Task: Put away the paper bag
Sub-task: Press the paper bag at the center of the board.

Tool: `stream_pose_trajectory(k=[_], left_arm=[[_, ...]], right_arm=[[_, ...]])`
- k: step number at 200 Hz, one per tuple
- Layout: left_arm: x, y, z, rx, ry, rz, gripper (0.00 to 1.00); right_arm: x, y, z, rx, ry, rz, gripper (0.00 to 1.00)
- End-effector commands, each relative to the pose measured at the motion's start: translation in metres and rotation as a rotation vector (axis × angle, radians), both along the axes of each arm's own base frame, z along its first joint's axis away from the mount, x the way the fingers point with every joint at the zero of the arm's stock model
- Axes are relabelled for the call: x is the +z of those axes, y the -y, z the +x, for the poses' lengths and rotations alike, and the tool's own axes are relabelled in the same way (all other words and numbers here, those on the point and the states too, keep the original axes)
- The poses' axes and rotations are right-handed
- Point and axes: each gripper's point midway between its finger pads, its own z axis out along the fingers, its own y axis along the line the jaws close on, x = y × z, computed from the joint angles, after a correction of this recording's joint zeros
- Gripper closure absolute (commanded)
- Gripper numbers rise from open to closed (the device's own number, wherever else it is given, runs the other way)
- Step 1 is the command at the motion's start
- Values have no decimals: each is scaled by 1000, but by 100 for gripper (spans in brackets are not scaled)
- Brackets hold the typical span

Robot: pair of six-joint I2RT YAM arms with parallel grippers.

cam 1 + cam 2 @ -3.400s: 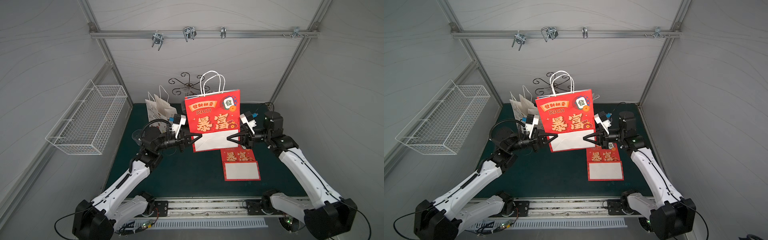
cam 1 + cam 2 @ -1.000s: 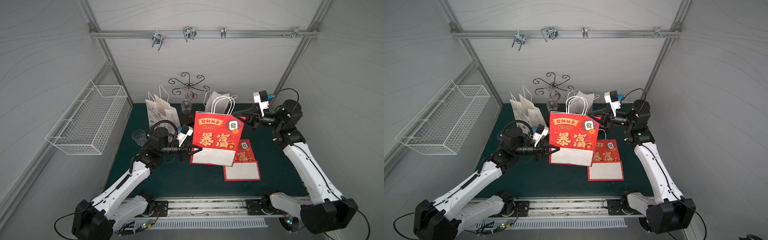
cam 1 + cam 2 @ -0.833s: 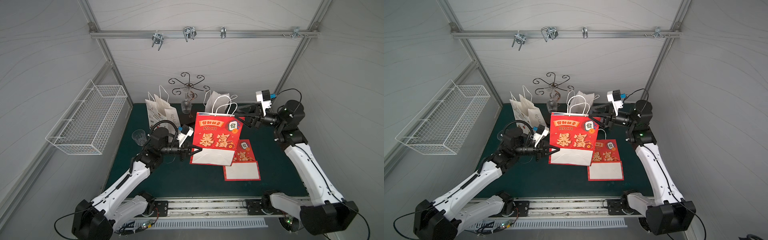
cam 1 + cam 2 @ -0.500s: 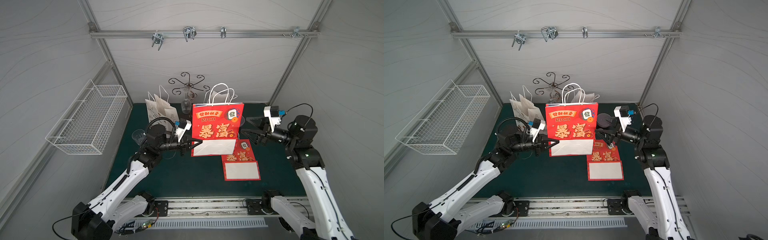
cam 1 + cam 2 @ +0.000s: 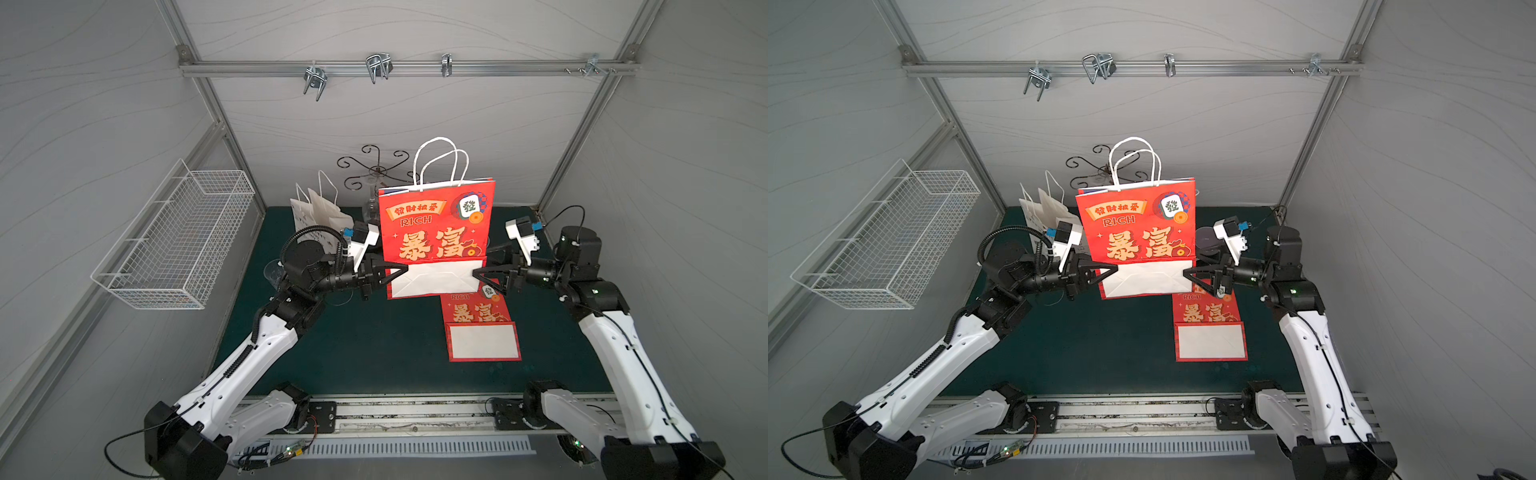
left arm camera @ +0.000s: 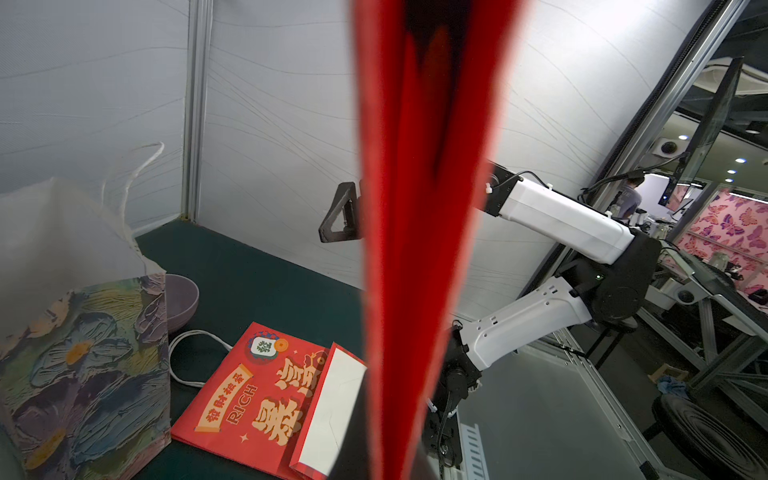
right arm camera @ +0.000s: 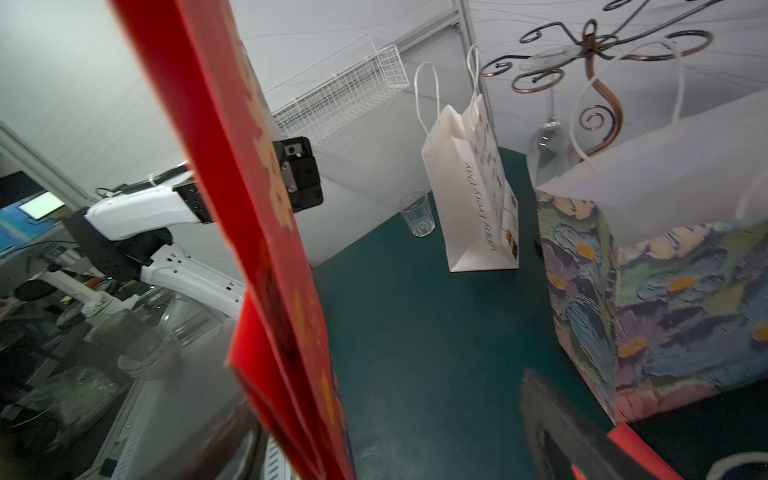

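Note:
My right gripper should hold the bag's opposite edge while my left gripper pinches higher up, because the red paper bag's side gapes open above my left gripper.
The red paper bag, folded flat with white handles up and a white bottom flap, hangs upright above the green table in both top views. My left gripper is shut on its lower left edge; in the left wrist view the bag runs straight up from that gripper. My right gripper is open at the lower right edge. In the right wrist view the bag's edge stands between the spread jaws of the right gripper, close to one finger.
A second red bag lies flat on the table under the right arm. At the back stand a white bag, a floral bag, a metal rack and a glass. A wire basket hangs on the left wall; hooks hang overhead.
The right gripper let go near the bag's top, opened, and came forward to the lower right edge. The bag rose with the left gripper.

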Motion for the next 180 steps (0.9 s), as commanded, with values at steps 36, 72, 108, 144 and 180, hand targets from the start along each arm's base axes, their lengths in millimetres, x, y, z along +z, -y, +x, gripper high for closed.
stream_pose_trajectory(k=[36,72,108,144,180], left_arm=[[30,4,-5,-36,56,-69,100],[28,1,-1,4,51,-68,100],[35,-4,8,85,76,-84,63],[48,-6,9,109,117,-105,85],[56,-4,8,80,126,-135,100]], right_arm=[[37,-24,-17,229,94,96,58],[39,-25,-18,273,83,108,100],[34,-21,-21,271,58,99,100],[26,-18,-27,275,27,96,100],[23,-18,-28,276,17,95,100]])
